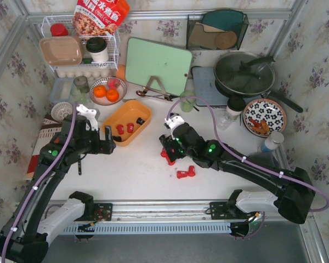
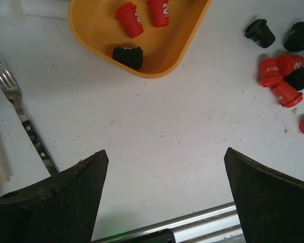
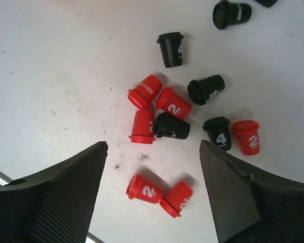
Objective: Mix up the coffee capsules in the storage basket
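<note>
The red pair (image 3: 161,194) sits apart from the main cluster, so I should continue to turn and lower my right gripper until its fingers straddle the pair's capsule nearer the basket (image 3: 145,189).
The orange-yellow storage basket (image 1: 127,121) lies left of centre; it holds two red coffee capsules (image 2: 129,19) and two black ones. My left gripper (image 1: 111,139) hovers just in front of the basket (image 2: 91,30), open (image 2: 165,151), with only bare table between its fingers. Several red and black capsules (image 3: 167,109) lie loose on the table at the centre. My right gripper (image 1: 165,152) hangs over them, open (image 3: 153,143) and holding nothing. A pair of red capsules (image 3: 157,195) lies between its fingers, below the main cluster.
A fork (image 2: 20,116) lies left of the basket. At the back are a glass bowl of oranges (image 1: 106,92), a white wire rack (image 1: 79,46), a green cutting board (image 1: 158,66), a pan (image 1: 244,74) and a patterned plate (image 1: 264,116).
</note>
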Controlling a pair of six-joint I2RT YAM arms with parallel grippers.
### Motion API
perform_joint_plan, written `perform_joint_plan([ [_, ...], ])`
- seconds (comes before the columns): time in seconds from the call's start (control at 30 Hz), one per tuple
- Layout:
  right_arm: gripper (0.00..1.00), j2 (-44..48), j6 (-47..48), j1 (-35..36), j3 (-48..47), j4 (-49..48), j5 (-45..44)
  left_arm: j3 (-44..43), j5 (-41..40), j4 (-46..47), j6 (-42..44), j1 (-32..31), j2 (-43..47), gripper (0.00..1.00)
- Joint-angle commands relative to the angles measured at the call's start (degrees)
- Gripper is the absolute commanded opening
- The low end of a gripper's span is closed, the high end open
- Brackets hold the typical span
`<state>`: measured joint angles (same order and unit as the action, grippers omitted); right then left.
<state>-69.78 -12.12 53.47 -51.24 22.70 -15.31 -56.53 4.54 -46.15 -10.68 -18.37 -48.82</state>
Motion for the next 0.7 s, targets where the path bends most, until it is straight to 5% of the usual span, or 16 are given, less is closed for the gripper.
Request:
perform_joint_plan([
  [0.0, 0.82, 1.93, 9.30, 0.22, -1.44, 3.85, 2.76, -0.33, 0.83, 0.82, -0.33, 0.09, -0.45, 0.99],
  [0.3, 0.83, 5.97, 31.41, 6.35, 5.87, 4.54, 8.13, -0.24, 0.60, 0.81, -0.22, 0.16, -0.66, 0.99],
  [0.67, 0.84, 8.51, 37.68, 9.18, 13.69, 1.77, 13.33, -0.31, 0.72, 0.84, -0.21, 0.35, -1.52, 0.99],
])
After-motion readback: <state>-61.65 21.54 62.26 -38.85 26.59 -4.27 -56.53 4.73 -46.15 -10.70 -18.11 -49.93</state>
